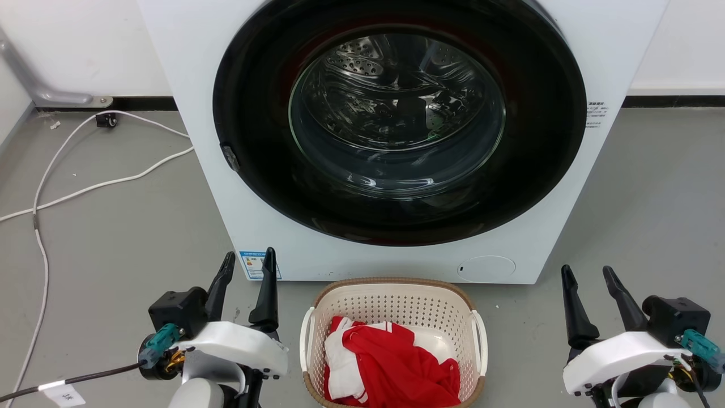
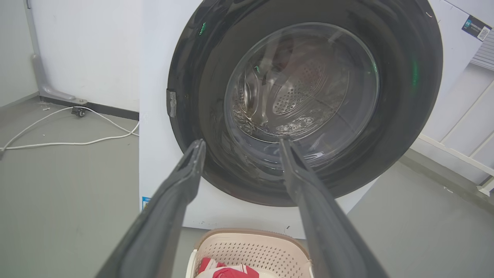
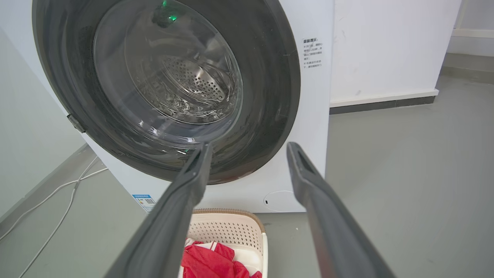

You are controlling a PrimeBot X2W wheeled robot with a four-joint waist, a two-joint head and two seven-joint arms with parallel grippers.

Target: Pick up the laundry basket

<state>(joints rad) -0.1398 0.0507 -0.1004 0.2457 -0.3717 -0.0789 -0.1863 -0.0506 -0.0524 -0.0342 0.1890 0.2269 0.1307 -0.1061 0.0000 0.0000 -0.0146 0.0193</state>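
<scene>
The white handles (image 1: 480, 343) are opposite each other on the laundry basket (image 1: 394, 340), so the laundry basket will come up level, with the cloth staying in place, when the robot lifts both handles.
The laundry basket (image 1: 393, 303) is cream plastic with perforated walls, a brown rim and white side handles. It stands on the floor just in front of the washing machine, holding red and white cloth (image 1: 391, 362). My left gripper (image 1: 248, 262) is open, to the basket's left and clear of it. My right gripper (image 1: 589, 275) is open too, further off on the basket's right. Through the left wrist view the basket (image 2: 251, 249) sits low between the open left gripper's (image 2: 241, 144) fingers. The right wrist view has the basket (image 3: 227, 229) at the bottom, behind the open right gripper's (image 3: 250, 148) left finger.
A white front-loading washing machine (image 1: 198, 113) with a closed dark round door (image 1: 399, 122) stands right behind the basket. White cables (image 1: 85, 190) trail over the grey floor at the left. Bare floor lies on both sides of the basket.
</scene>
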